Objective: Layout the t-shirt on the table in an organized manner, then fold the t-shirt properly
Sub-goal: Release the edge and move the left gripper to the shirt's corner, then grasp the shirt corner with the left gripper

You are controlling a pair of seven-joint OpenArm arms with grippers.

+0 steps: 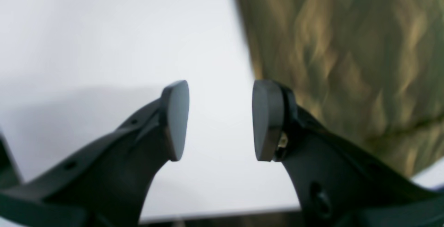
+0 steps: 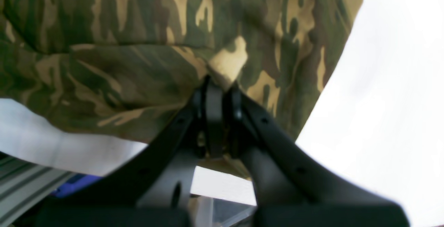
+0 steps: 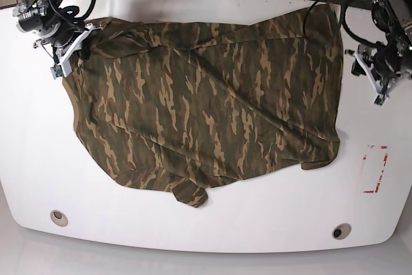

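Note:
My right gripper is holding one near corner of the t-shirt (image 3: 97, 44). The other near corner (image 3: 329, 15) lies free, so my left gripper should keep heading there until it closes.
The camouflage t-shirt (image 3: 206, 101) lies spread over most of the white table (image 3: 257, 223), with wrinkles and a bunched fold at its far edge. At the shirt's near-right corner my right gripper (image 3: 81, 35) is shut on a pinch of the cloth. The right wrist view shows the closed jaws (image 2: 220, 81) biting into the t-shirt (image 2: 138, 29) above the table (image 2: 399, 98). My left gripper (image 3: 368, 69) hovers just off the shirt's left edge. In the left wrist view it (image 1: 221, 119) stands open over bare table (image 1: 104, 46), with the t-shirt (image 1: 347, 64) beside its right finger.
Two round grommet holes (image 3: 58, 217) (image 3: 341, 230) sit near the table's far edge. A red-and-white tape mark (image 3: 375, 169) lies at the left. Cables run along the near edge. A metal rail (image 2: 27, 182) shows below the table edge in the right wrist view.

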